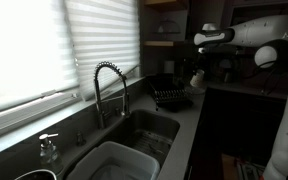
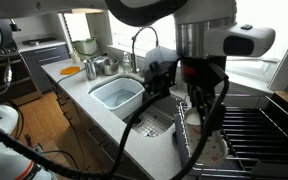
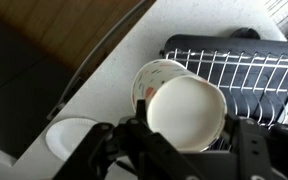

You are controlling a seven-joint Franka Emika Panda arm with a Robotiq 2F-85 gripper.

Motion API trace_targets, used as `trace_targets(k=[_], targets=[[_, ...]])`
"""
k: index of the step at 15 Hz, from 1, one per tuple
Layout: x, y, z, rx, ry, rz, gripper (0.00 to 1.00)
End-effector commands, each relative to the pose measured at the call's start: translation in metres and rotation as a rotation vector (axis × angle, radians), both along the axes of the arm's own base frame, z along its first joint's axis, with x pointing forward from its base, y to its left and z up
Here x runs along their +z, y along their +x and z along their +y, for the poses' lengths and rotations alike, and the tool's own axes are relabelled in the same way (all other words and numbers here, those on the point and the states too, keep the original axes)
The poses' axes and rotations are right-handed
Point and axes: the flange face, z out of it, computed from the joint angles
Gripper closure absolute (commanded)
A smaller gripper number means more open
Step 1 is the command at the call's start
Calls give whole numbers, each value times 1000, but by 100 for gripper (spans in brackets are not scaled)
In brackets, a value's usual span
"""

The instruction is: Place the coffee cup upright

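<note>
The coffee cup is hanging over the near edge of the dish rack (image 3: 189, 58). My gripper should swing the cup over to the clear counter (image 2: 154, 152) beside the rack before it lowers the cup.
The coffee cup (image 3: 187, 112) is a small white cylinder with a pattern of coloured dashes. It sits between my gripper's (image 3: 184, 150) two black fingers, with one round end facing the wrist camera. The gripper is shut on it and holds it above the grey counter, at the near edge of the black wire dish rack (image 3: 234, 62). In both exterior views the cup shows as a pale patch (image 1: 196, 77) (image 2: 190, 112) at the gripper (image 1: 198, 70) (image 2: 206, 108). A round white plate lies on the counter below the cup, off to one side; they do not touch.
The dish rack (image 1: 171, 97) (image 2: 259, 128) stands on the counter beside the sink. A large white tub (image 1: 114, 162) (image 2: 117, 94) fills one sink basin under the spring faucet (image 1: 108, 85). A soap bottle (image 1: 49, 150) stands by the window. A white plate (image 3: 69, 140) lies near the gripper.
</note>
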Motion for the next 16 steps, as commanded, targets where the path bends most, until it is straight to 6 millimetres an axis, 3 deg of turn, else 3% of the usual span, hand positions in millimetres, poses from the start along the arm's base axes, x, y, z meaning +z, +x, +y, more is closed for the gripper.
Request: trace_targets(k=[1, 7, 9, 12, 16], targets=[[7, -10, -12, -50, -136, -49, 58], [-14, -33, -42, -183, -210, -178, 58], [-26, -38, -34, -243, -137, -159, 58], [-26, -39, -16, -346, -133, -122, 58], [-40, -33, 25, -449, -47, -55, 58]])
